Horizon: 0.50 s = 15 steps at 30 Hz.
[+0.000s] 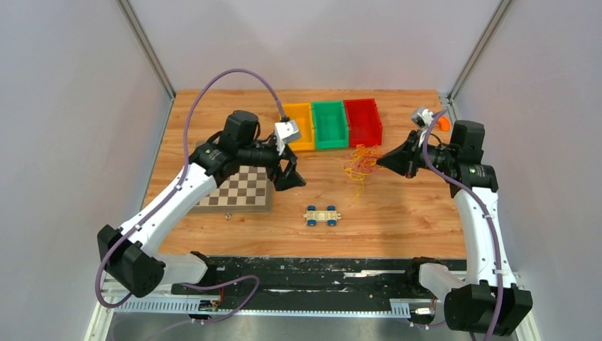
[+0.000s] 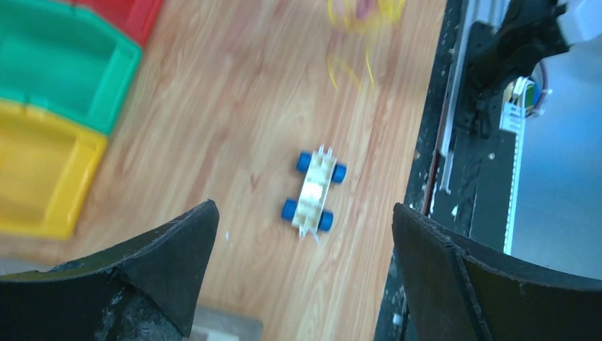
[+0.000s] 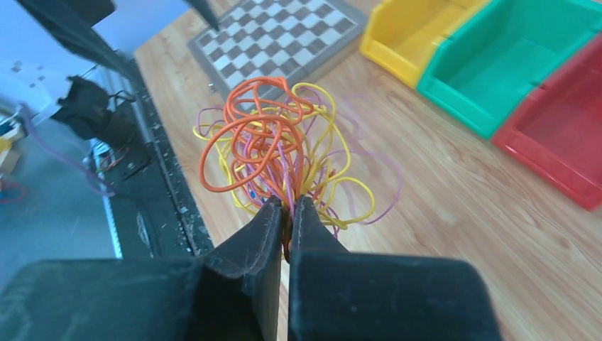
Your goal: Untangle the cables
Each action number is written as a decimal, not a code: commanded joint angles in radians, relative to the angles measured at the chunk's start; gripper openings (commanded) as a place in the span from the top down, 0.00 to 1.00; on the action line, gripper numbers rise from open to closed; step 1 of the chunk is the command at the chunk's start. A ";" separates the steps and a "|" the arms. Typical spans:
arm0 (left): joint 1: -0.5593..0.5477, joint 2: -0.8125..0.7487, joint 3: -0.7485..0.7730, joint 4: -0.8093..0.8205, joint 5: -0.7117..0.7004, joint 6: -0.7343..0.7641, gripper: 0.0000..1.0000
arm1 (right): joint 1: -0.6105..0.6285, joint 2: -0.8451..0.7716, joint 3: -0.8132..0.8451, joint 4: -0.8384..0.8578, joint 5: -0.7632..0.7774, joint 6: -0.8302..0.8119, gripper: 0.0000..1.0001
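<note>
I expect the cables point(image 1: 365, 157) to stretch out into a long, tight line when I pull my grippers apart, because loose loops point(image 1: 354, 172) hang from the heap of cables.
The cables point(image 3: 273, 149) are a tangled bunch of thin orange, yellow and purple wires, looping and curling together. My right gripper point(image 3: 289, 207) is shut on them, and the bunch sticks out past its fingertips above the wood. From above, the cables point(image 1: 363, 161) hang just left of the right gripper point(image 1: 381, 162), in front of the red bin. My left gripper point(image 1: 292, 179) stands open and empty to the left of the bunch, near the checkerboard. Through the left wrist view the left gripper point(image 2: 304, 213) has its jaws wide apart, with blurred yellow cable loops point(image 2: 363, 15) at the top edge.
Yellow point(image 1: 301, 126), green point(image 1: 330, 123) and red point(image 1: 363, 121) bins line the table's back. A checkerboard point(image 1: 240, 189) lies at the left. A small wooden toy car with blue wheels point(image 1: 322, 216) sits near the front centre. An orange object point(image 1: 444, 123) lies at the right edge.
</note>
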 commanded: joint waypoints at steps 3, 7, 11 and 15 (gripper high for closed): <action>-0.135 0.178 0.240 0.176 0.038 -0.119 0.00 | 0.079 -0.014 -0.020 0.027 -0.149 -0.111 1.00; -0.191 0.342 0.349 0.207 0.101 -0.225 0.00 | 0.158 0.007 -0.009 0.025 -0.150 -0.140 1.00; -0.246 0.394 0.334 0.311 0.167 -0.268 0.06 | 0.213 0.017 0.007 0.029 -0.133 -0.154 0.99; -0.257 0.418 0.324 0.229 0.167 -0.258 0.66 | 0.212 0.023 0.031 0.027 -0.067 -0.145 1.00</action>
